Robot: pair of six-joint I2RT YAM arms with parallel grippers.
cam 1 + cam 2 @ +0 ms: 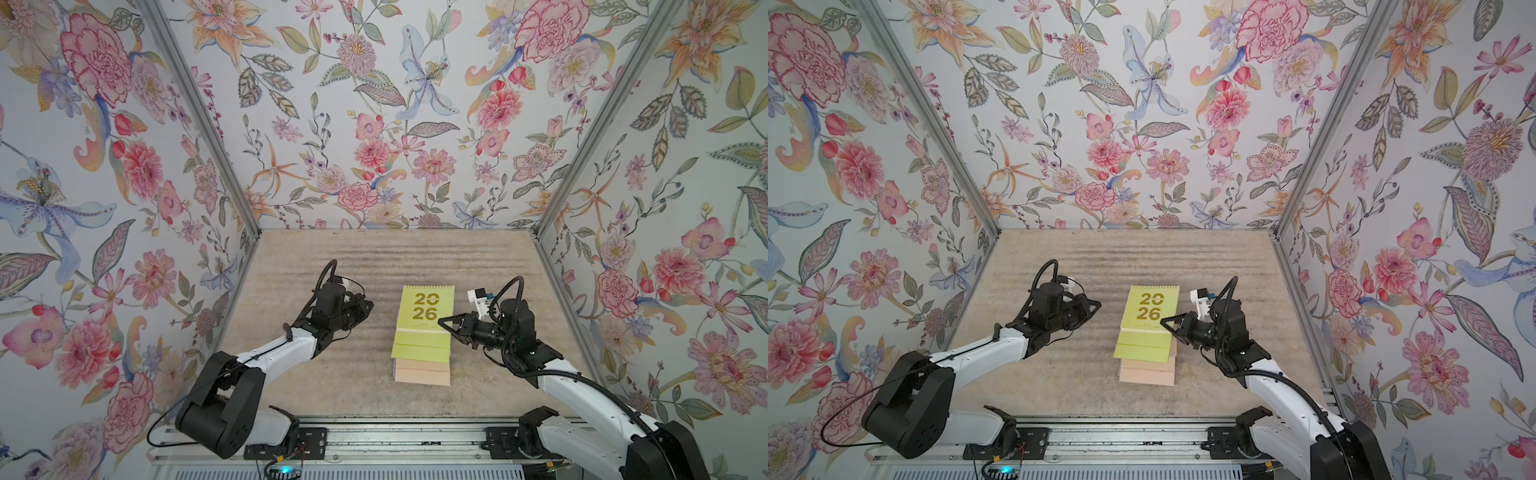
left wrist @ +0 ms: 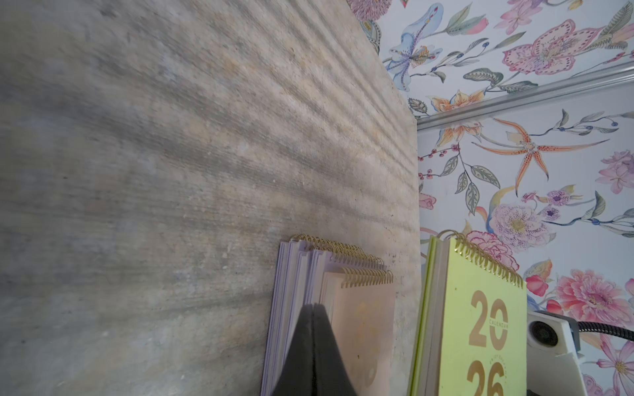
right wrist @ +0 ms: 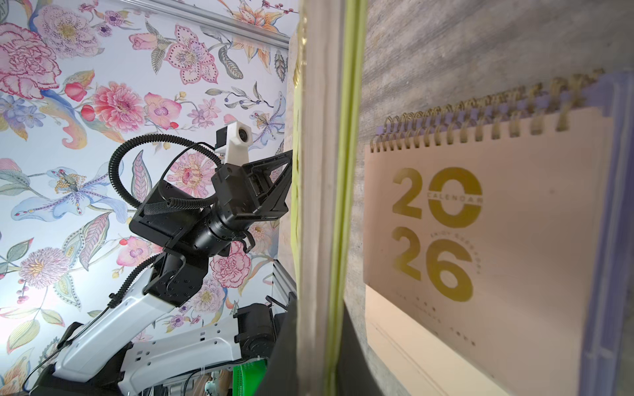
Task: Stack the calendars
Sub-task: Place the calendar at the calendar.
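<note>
I should keep lowering the yellow-green calendar with my right gripper until its edges meet the peach calendar's, as it has its rings [image 1: 428, 286] at the same end as the peach calendar [image 1: 421, 372].
A yellow-green calendar [image 1: 424, 316] [image 1: 1149, 316] with a gold "2026" hangs above the stack. My right gripper [image 1: 443, 322] [image 1: 1164, 322] is shut on its right edge. In the right wrist view I see it edge-on [image 3: 329, 171] between the fingers [image 3: 353, 343]. Below lies the stack, with a peach calendar [image 1: 422, 373] [image 1: 1147, 373] [image 3: 480, 240] on top of lavender calendars [image 2: 291, 274] [image 3: 614, 171]. The held calendar [image 2: 480, 325] covers the stack's far part. My left gripper [image 1: 368, 304] [image 1: 1097, 306] [image 2: 312, 308] is shut and empty, left of the stack.
Floral walls close in the beige table [image 1: 332, 374] on the left, back and right, with aluminium posts [image 1: 582, 166] in the corners. A metal rail [image 1: 395, 440] carrying both arm bases runs along the front edge.
</note>
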